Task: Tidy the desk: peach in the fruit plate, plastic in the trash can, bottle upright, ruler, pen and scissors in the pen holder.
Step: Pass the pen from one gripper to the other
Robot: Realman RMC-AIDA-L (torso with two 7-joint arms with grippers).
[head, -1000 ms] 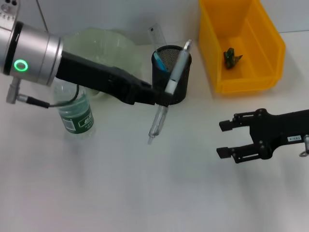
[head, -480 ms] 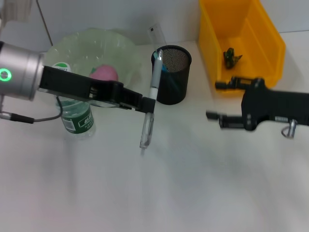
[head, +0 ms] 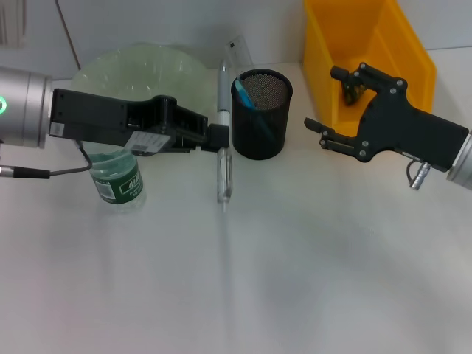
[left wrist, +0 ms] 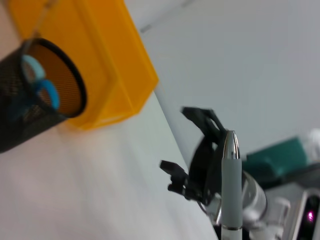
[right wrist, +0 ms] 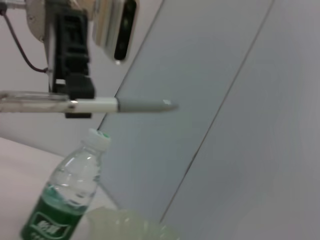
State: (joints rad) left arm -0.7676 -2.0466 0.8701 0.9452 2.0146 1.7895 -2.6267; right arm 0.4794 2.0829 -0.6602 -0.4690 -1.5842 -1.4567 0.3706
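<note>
The pen's grey grip [head: 223,88] is clear of my left gripper, so my right gripper should keep moving its open fingers toward that end [head: 223,82] until they close around it.
My left gripper [head: 219,139] is shut on a pen [head: 222,158] with a grey grip and clear barrel, held just left of the black mesh pen holder [head: 262,118]. Blue scissors handles [head: 244,96] and a clear ruler [head: 240,53] stick out of the holder. The pen also shows in the left wrist view [left wrist: 230,190] and the right wrist view [right wrist: 100,105]. The bottle [head: 116,177] stands upright under my left arm. The green fruit plate [head: 140,70] is behind it; the peach is hidden. My right gripper [head: 329,99] is open between holder and bin.
A yellow bin [head: 369,44] stands at the back right with a green scrap of plastic [head: 349,88] inside, partly hidden by my right gripper. A grey cable [head: 44,174] hangs from my left arm by the bottle.
My left gripper has drawn back to the left with the pen, which now points straight beside the holder. My right gripper has risen and moved towards the bin. My left arm now covers the peach.
</note>
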